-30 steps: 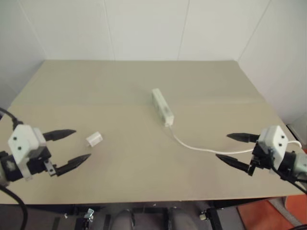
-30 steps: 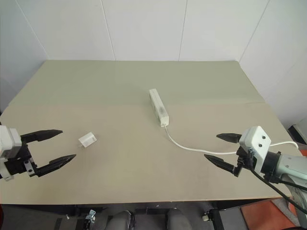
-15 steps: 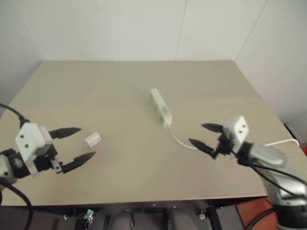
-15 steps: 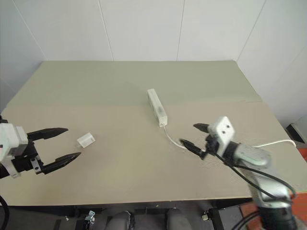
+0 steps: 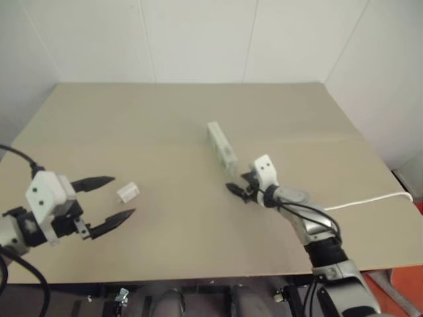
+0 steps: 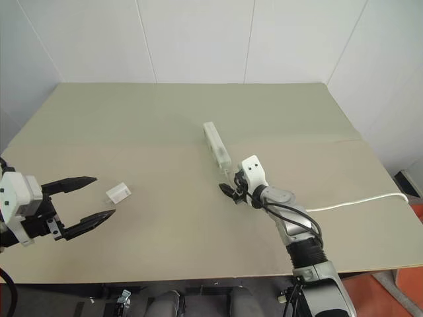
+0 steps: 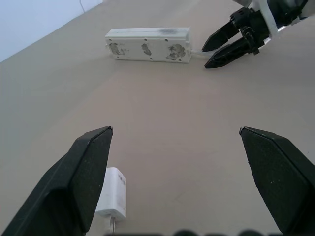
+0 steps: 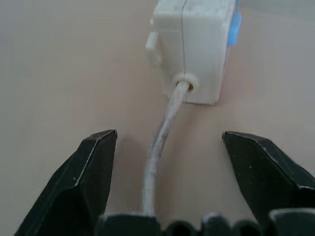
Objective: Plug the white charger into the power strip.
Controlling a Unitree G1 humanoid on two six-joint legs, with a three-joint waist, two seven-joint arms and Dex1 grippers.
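My gripper will turn the power strip (image 5: 223, 146) flat, and the power strip's empty sockets will then face up, because the blue part (image 8: 235, 27) sticks out from the power strip's side.
The power strip (image 5: 222, 146) lies mid-table, its blue socket faces turned away from me. Its white cord (image 5: 370, 199) trails off to the right. My right gripper (image 5: 236, 183) is open low at the strip's cord end. In the right wrist view the cord (image 8: 157, 157) runs between the fingers (image 8: 98, 167) without touching them, and the strip's end (image 8: 194, 44) is just ahead. The white charger (image 5: 127, 192) lies on the table at the left. My left gripper (image 5: 123, 196) hovers open just short of it. In the left wrist view the charger (image 7: 112, 199) sits beside one finger.
The beige table (image 5: 165, 251) is backed by white walls at the rear and right. Its front edge runs just below both arms. The cord leaves over the right edge (image 6: 403, 195).
My right arm has swung in from the table's right side to the strip's cord end, and its fingers stand a little narrower. The left gripper has moved slightly right, toward the charger.
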